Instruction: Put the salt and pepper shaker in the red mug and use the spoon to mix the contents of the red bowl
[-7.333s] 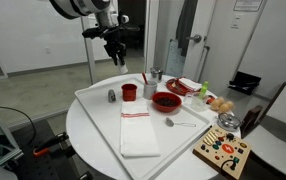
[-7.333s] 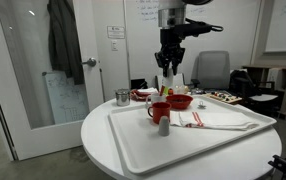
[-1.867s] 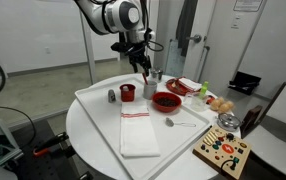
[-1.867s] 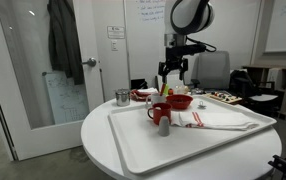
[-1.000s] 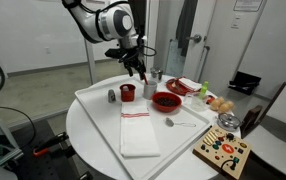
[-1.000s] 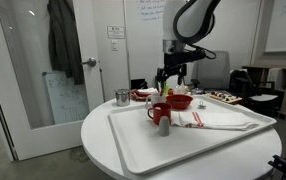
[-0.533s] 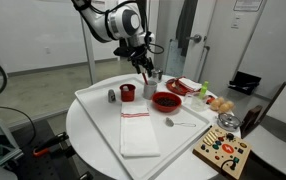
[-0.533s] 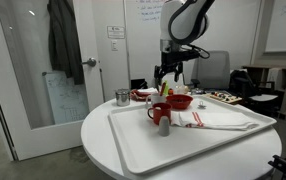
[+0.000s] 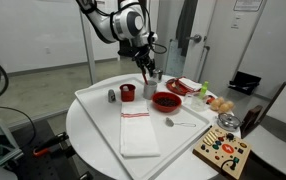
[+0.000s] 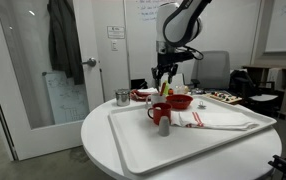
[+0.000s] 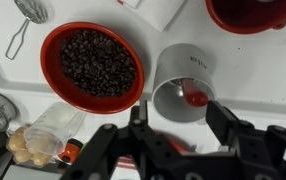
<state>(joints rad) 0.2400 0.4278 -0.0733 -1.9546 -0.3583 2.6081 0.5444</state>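
Observation:
My half-open gripper has one finger close to the red-tipped utensil in the white mug (image 11: 192, 92), so next I open wider and centre over its red handle before I lift.
The red mug (image 9: 129, 92) stands on the white tray (image 9: 98, 105), with the dark grey shaker (image 9: 111, 96) beside it; both also show in an exterior view, the mug (image 10: 159, 112) and the shaker (image 10: 164, 127). A small pale thing at the tray's far edge (image 9: 143, 80) may be the pale shaker. The red bowl (image 9: 165, 101) holds dark beans in the wrist view (image 11: 91, 67). The spoon (image 9: 175, 123) lies on the tray past the bowl. My gripper (image 9: 148, 66) is open and empty; in the wrist view (image 11: 183, 125) it hovers over a white mug (image 11: 183, 85).
The white mug (image 9: 155, 75) holds a red-tipped utensil. A folded white napkin (image 9: 138, 132) lies on the tray. A wooden board with coloured pieces (image 9: 221, 152), a flat red-and-white dish (image 9: 183, 86) and food items (image 9: 219, 104) sit on the round table.
Over several seconds my gripper came down from high above the table. In the last second it shifted slightly toward the white mug. No object has moved.

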